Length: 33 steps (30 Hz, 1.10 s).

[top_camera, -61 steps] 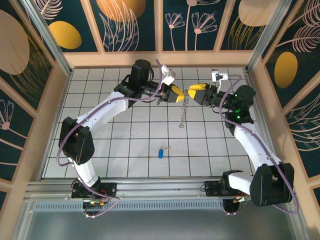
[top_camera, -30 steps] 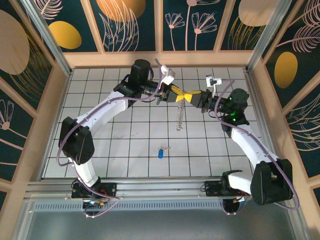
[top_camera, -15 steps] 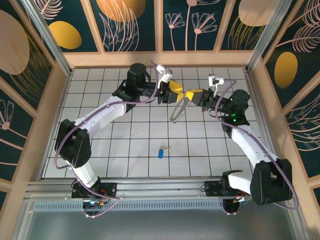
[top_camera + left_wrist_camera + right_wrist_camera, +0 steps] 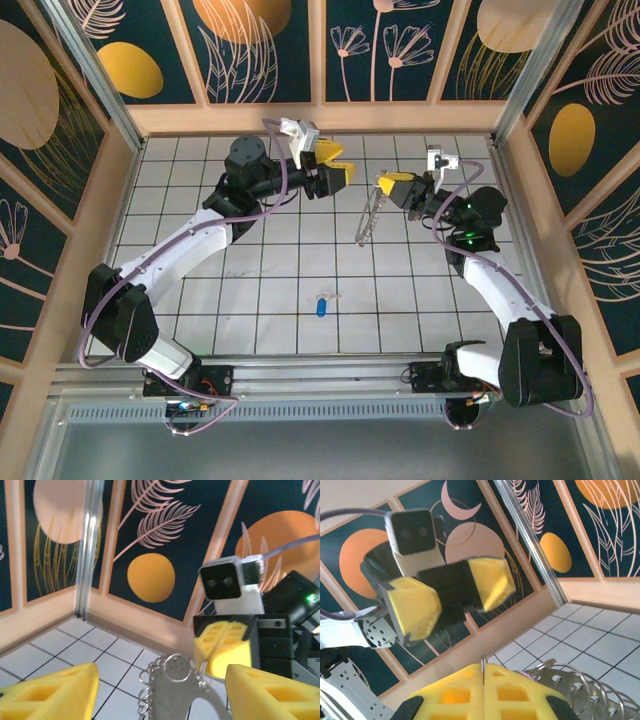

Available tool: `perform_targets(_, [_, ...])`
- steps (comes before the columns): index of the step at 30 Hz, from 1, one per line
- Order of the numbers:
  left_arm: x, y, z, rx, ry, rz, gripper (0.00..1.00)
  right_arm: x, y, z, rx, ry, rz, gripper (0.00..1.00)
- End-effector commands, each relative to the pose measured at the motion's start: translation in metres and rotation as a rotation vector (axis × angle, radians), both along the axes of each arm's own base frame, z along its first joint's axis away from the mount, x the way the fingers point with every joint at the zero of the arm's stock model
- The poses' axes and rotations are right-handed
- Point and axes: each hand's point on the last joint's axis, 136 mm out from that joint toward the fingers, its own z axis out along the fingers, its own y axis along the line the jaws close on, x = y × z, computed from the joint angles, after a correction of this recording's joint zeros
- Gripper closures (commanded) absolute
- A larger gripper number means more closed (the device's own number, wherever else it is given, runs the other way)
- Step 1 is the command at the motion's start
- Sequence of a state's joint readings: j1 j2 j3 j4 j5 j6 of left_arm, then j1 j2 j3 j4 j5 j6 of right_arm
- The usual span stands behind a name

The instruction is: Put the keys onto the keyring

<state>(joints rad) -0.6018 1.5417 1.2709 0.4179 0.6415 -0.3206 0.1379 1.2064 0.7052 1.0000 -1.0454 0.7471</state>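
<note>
I should line the grippers up face to face before I pinch the small ring's free side [image 4: 483, 662], because my left gripper points crooked past the small ring in my right gripper [image 4: 203, 668].
The keyring [image 4: 369, 218], a metal hoop fringed with small rings, hangs above the tiles from my right gripper [image 4: 386, 184], which is shut on its top. In the right wrist view the yellow pads [image 4: 520, 692] pinch a thin ring wire [image 4: 483, 667], and the hoop's body [image 4: 580, 692] trails to the right. My left gripper [image 4: 340, 165] stands open just left of the ring, apart from it. From the left wrist, the keyring [image 4: 167, 692] sits between my spread left fingers [image 4: 55, 695]. The blue-headed key [image 4: 321, 306] lies on the floor, near the front.
Wooden-framed walls with dark floral panels [image 4: 270, 50] enclose the white tiled floor [image 4: 200, 260]. Both arm bases sit on the metal rail [image 4: 320, 375] at the near edge. The left arm's camera housing [image 4: 415, 532] faces the right wrist closely.
My left gripper has opened, let go of the keyring and drawn back to the left and up. The right gripper keeps the ring and has shifted slightly right, so the ring swings beneath it.
</note>
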Motion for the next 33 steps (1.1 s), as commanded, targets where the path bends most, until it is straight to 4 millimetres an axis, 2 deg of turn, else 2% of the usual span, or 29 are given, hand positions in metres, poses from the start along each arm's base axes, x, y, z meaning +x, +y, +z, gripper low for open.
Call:
perform_targets(1, [0.004,0.006,0.004,-0.048,0.022,0.042,0.32,-0.007,-0.006,0.024,0.063,-0.12,-0.018,1.0])
perform_targets(9, [0.001,0.003,0.0,-0.118,0.074,-0.002,0.31,-0.012,-0.011,0.038,0.139,-0.185,-0.033,1.0])
perform_targets(16, [-0.004,0.001,0.007,-0.194,0.094,-0.057,0.31,-0.02,-0.01,0.048,0.186,-0.247,-0.028,1.0])
perform_targets(26, [-0.009,-0.004,0.015,-0.245,0.111,-0.125,0.33,-0.02,-0.008,0.06,0.235,-0.276,-0.013,1.0])
perform_targets(29, [-0.014,-0.005,0.019,-0.251,0.101,-0.154,0.38,-0.017,-0.008,0.061,0.245,-0.272,-0.018,1.0])
perform_targets(33, [-0.021,-0.008,0.02,-0.238,0.091,-0.21,0.52,-0.012,-0.007,0.059,0.257,-0.247,-0.013,1.0])
